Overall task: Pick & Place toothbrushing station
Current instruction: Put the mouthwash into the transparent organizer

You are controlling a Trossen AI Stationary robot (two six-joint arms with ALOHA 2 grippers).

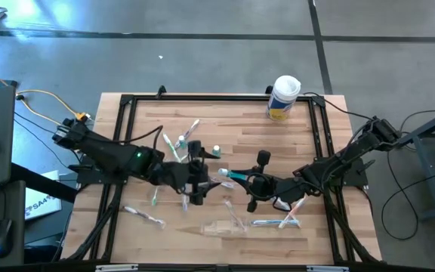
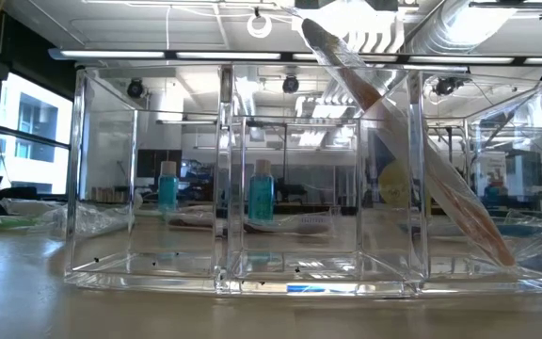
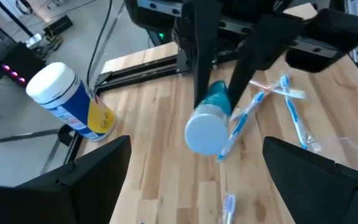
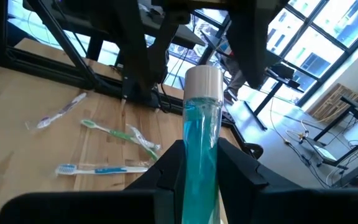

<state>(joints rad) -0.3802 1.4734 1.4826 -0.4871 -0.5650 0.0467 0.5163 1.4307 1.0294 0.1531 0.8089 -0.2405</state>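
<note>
My left gripper should grab the pale cap (image 1: 223,172) and bring the tube body-down to the clear plastic holder, because my right gripper is covering the tube's teal body (image 1: 237,175).
My right gripper (image 1: 249,181) is shut on a small tube of teal liquid with a pale cap (image 4: 202,118), held above the table's middle. My left gripper (image 1: 197,185) stands open just left of the cap, its fingers (image 3: 95,177) wide apart and touching nothing. The clear plastic holder (image 2: 299,179) stands near the table's front edge; one wrapped toothbrush (image 2: 412,151) leans in its right compartment. Other toothbrushes (image 1: 187,134) lie scattered on the wood. Two more teal tubes (image 2: 260,193) stand upright behind the holder. My right gripper pinches the tube's teal body (image 4: 201,165) between its two fingers. The fingers come nearly level from the table's right and lie along the tube. Its capped end (image 3: 205,130) sticks out past the fingertips toward my left gripper. The tube is lifted clear of the table.
A large white canister with a yellow label (image 1: 283,97) stands at the far edge of the table, towards the right corner. A black frame (image 1: 127,102) runs round the tabletop. Loose toothbrushes lie at the near right (image 1: 276,222) and near left (image 1: 143,215).
</note>
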